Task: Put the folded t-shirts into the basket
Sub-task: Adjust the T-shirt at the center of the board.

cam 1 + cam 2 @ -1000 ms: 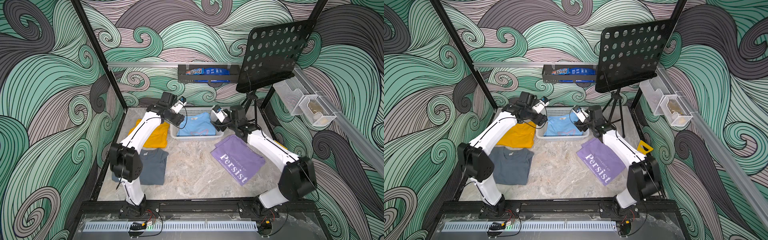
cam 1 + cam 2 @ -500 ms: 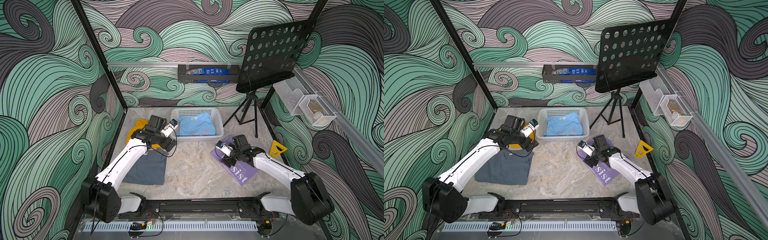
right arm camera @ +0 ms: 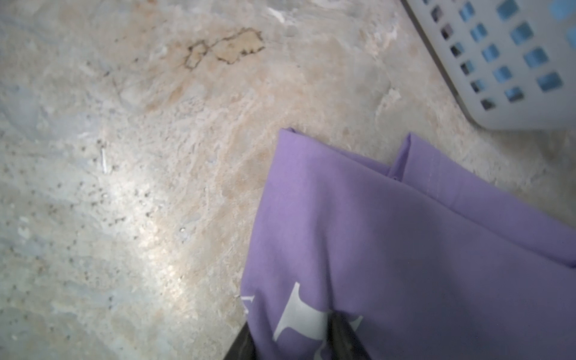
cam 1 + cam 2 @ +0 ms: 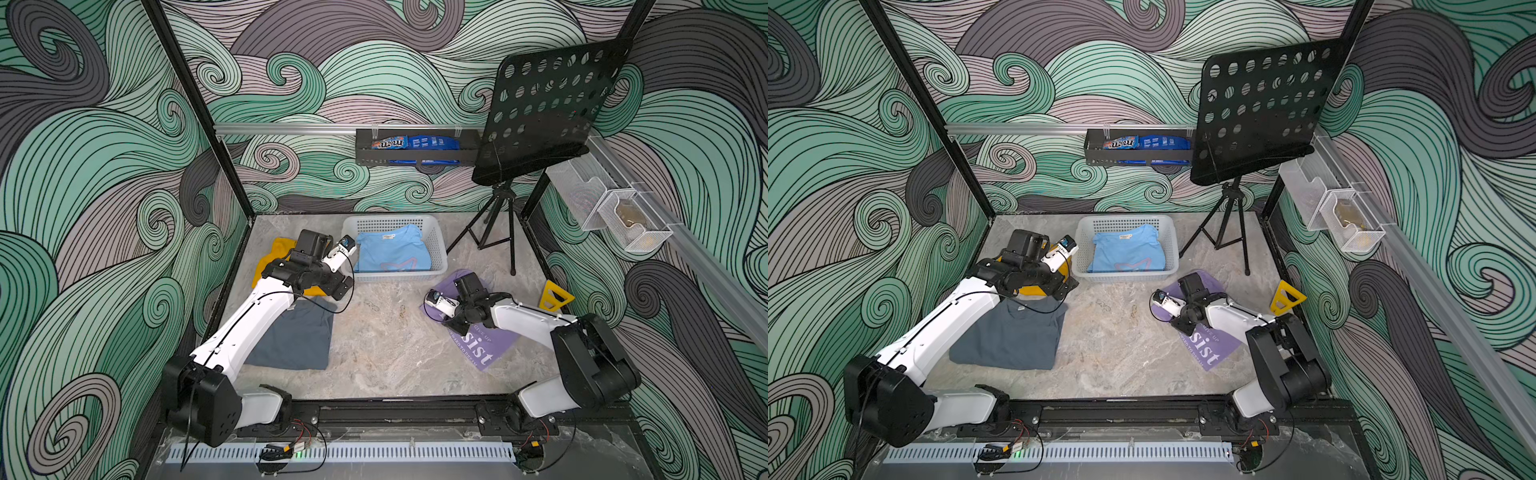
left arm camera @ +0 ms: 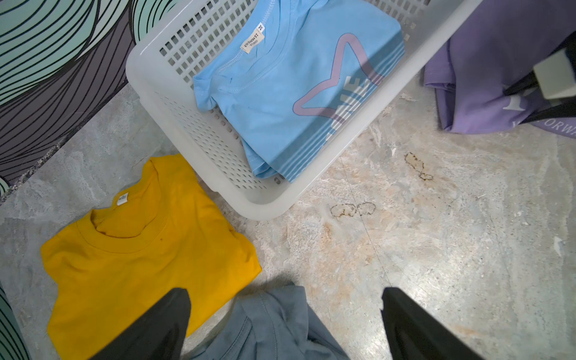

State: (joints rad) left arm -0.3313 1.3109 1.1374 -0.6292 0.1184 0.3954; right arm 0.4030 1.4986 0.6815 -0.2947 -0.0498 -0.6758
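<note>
The lavender t-shirt [image 4: 485, 342] lies crooked, far from my left gripper, so next my right gripper pulls it in front of the basket [image 4: 393, 320] before both grippers grab its shoulders.
The white basket [image 4: 397, 275] stands at the back of the table and holds the light blue t-shirt [image 4: 392, 254]. To its left lies the yellow t-shirt [image 5: 140, 249], partly hidden under my left arm in both top views. My left gripper [image 5: 285, 299] is open, its fingers spread either side of the grey t-shirt's [image 4: 297, 345] collar end. My right gripper [image 3: 291, 336] is shut on the left edge of the lavender "Persist" t-shirt [image 4: 482, 351], cloth pinched between its fingers [image 3: 341, 333]. That shirt lies on the table right of the basket.
A black music stand on a tripod [image 4: 498, 241] stands at the back right. A yellow triangle [image 4: 555, 296] sits by the right wall. A black rack with snack bags [image 4: 415, 150] and clear plastic bins [image 4: 615, 212] hang on the walls.
Both arms pulled back from the basket, leaving the blue shirt inside. The left gripper came down over the grey shirt and opened wide. The right gripper dropped to the lavender shirt and closed on it.
</note>
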